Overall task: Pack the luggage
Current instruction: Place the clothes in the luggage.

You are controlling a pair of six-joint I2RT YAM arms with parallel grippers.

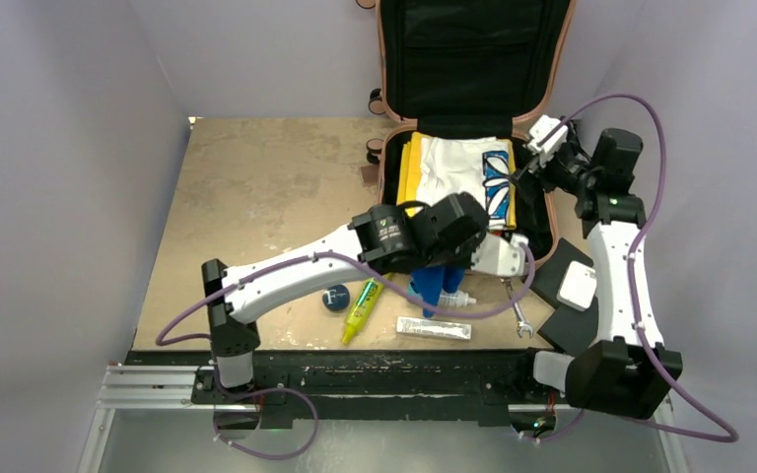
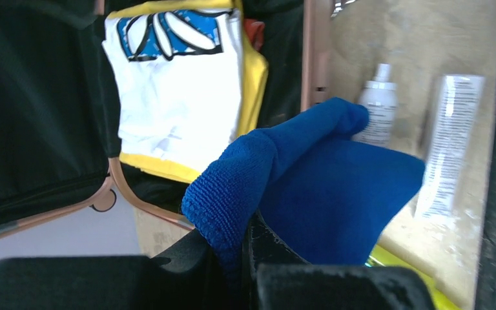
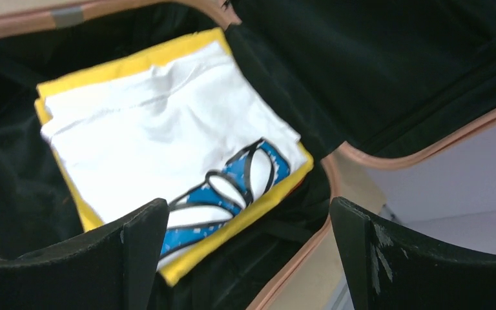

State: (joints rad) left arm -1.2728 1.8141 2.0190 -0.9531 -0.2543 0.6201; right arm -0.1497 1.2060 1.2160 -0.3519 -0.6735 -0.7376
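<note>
A fold of the blue cloth (image 2: 223, 184) stands clear of the left gripper's fingers, so the robot's open right gripper should keep going toward the cloth (image 1: 438, 280) until it closes there.
The luggage (image 1: 555, 69) lies open at the back of the table, its salmon-pink rim (image 2: 314, 58) (image 3: 420, 152) framing black lining. Inside it, a folded white shirt with a blue print (image 1: 458, 163) (image 2: 174, 90) (image 3: 155, 142) rests on a yellow garment (image 1: 412, 168). My left gripper (image 1: 450, 264) (image 2: 248, 232) is shut on a blue cloth (image 1: 439, 286) (image 2: 323, 187), which hangs over the table just in front of the suitcase's near rim. My right gripper (image 1: 530, 169) (image 3: 248, 206) is open and holds nothing, hovering above the suitcase's right side near the shirt's printed end.
On the table in front of the suitcase lie a white spray bottle (image 1: 458, 298) (image 2: 378, 110), a slim white box (image 1: 434, 328) (image 2: 452, 142), a yellow-green tube (image 1: 360, 310), a dark round item (image 1: 335, 299) and a wrench (image 1: 517, 310). Black square pads (image 1: 552, 276) sit by the right arm.
</note>
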